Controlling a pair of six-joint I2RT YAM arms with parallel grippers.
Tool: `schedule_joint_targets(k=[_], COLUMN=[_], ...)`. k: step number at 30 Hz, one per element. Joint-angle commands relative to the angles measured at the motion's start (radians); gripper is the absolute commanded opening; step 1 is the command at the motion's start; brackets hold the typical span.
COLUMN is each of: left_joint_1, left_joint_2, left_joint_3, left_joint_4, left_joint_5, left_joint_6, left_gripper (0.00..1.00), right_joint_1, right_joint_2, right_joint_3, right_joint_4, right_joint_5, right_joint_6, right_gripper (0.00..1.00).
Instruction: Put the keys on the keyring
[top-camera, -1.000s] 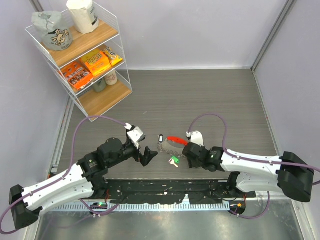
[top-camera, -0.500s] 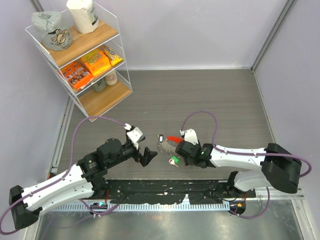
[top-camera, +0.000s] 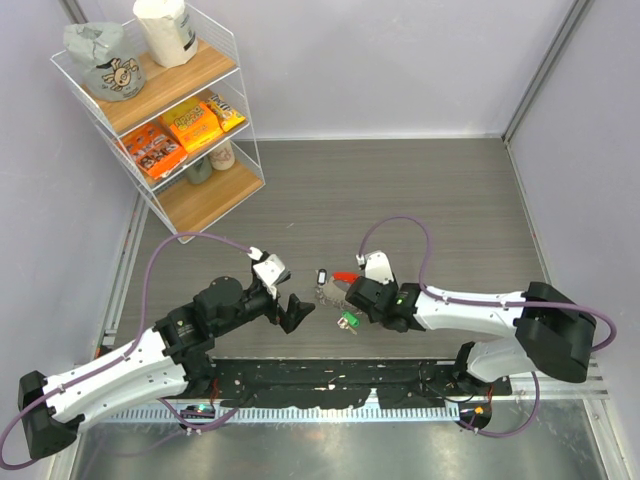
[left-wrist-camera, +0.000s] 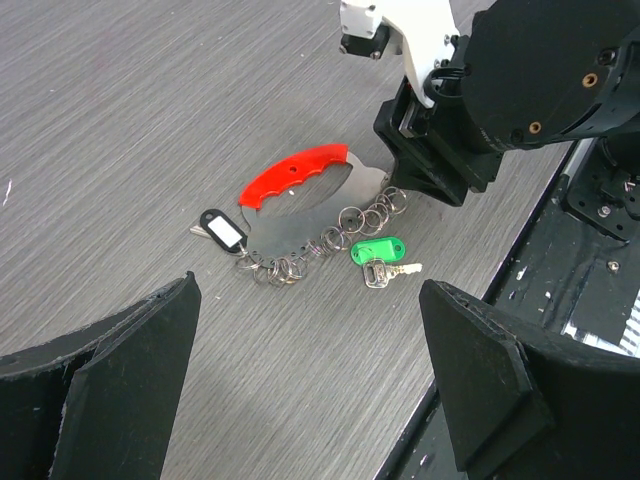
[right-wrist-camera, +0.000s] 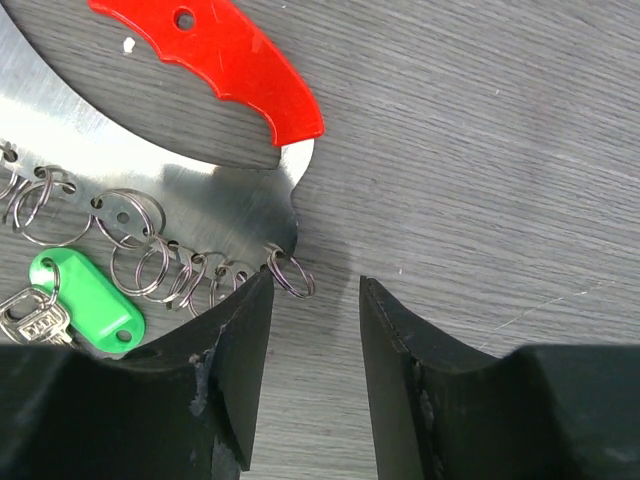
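Observation:
The last ring (right-wrist-camera: 293, 276) is at the edge of my right gripper's opening. Next, my right gripper centers on that ring (right-wrist-camera: 302, 288), pinches it and picks up the keyring.
The keyring (top-camera: 340, 285) is a silvery crescent plate (right-wrist-camera: 150, 170) with a red grip (right-wrist-camera: 215, 60) and several small rings along its edge. It lies flat on the table between the two arms. A green key (top-camera: 348, 320) (left-wrist-camera: 380, 255) (right-wrist-camera: 85, 300) lies loose just in front of it. A black key (top-camera: 322, 275) (left-wrist-camera: 222, 228) rests at its left end. My right gripper (top-camera: 360, 298) (right-wrist-camera: 315, 285) is open and low at the plate's right end, the last ring beside its left finger. The left gripper (top-camera: 293, 310) (left-wrist-camera: 310, 330) stands wide open to the left, holding nothing.
A wire shelf (top-camera: 170, 110) with snack packs and bags stands at the back left. A black metal rail (top-camera: 330, 385) runs along the near table edge, close in front of the green key. Purple cables loop over both arms.
My right arm has swung left and forward until its jaws reach the keyring's right end, and the jaws have narrowed slightly. The left arm, the keyring and both keys have not moved.

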Motion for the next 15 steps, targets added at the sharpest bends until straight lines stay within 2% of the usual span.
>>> schedule_joint_targets(k=[1, 6, 15], left_joint_1=[-0.002, -0.004, -0.004], left_joint_2=[-0.015, -0.015, -0.010], left_joint_3=[-0.004, -0.004, -0.002], left_joint_4=[0.059, 0.058, 0.056], left_joint_5=[0.012, 0.010, 0.009], left_joint_6=[0.010, 0.010, 0.012], left_gripper=[1.00, 1.00, 1.00], right_joint_1=[0.004, 0.004, 0.002], right_joint_2=[0.024, 0.048, 0.042], right_joint_3=[0.043, 0.043, 0.035], right_joint_4=[0.031, 0.054, 0.084], right_joint_5=[0.050, 0.043, 0.033], right_joint_6=[-0.015, -0.031, -0.043], right_gripper=[0.45, 0.40, 0.19])
